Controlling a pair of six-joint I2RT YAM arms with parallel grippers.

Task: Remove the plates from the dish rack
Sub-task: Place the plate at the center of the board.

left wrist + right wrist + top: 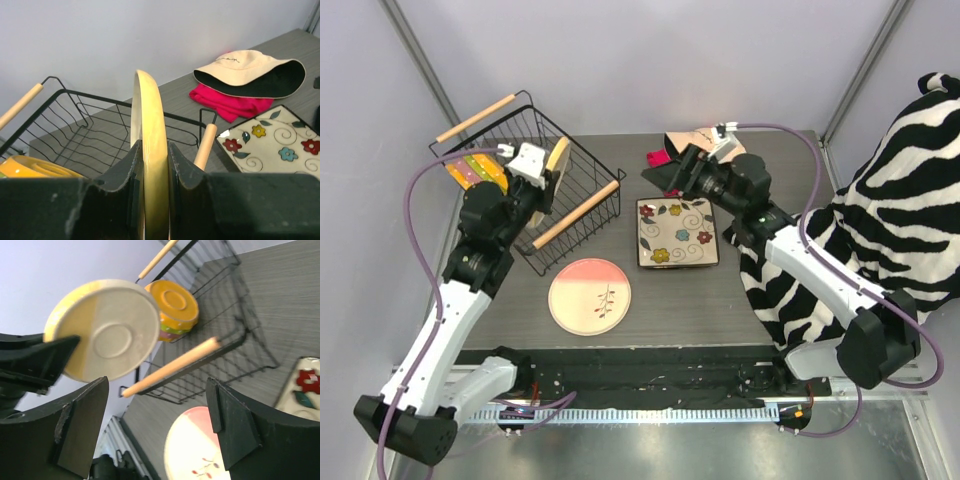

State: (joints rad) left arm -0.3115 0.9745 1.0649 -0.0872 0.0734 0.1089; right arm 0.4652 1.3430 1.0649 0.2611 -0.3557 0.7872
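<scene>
Next, I take the plate's free rim [561, 150] with my empty right gripper and carry the plate clear, because my left gripper is holding the cream-yellow plate [558, 163] upright above the dish rack.
My left gripper [548, 172] is shut on the rim of a cream-yellow round plate [559, 154] and holds it upright above the black wire dish rack [582, 170]. In the left wrist view the plate [149, 115] stands edge-on between the pads of the left gripper [152, 172]. Yellow, pink and green bowls stand nested [470, 170] on edge in the rack's far left corner. A pink plate [590, 296] and the square flowered plate [676, 232] lie on the table. My right gripper [666, 178] is open and empty, right of the rack; its view [157, 425] shows the held plate [107, 330].
A cream-and-black cap [698, 140] and a pink cloth [657, 158] lie at the back of the table. A zebra-striped cloth [900, 220] hangs over the right side. The rack's near wooden handle [576, 214] runs diagonally beside the pink plate.
</scene>
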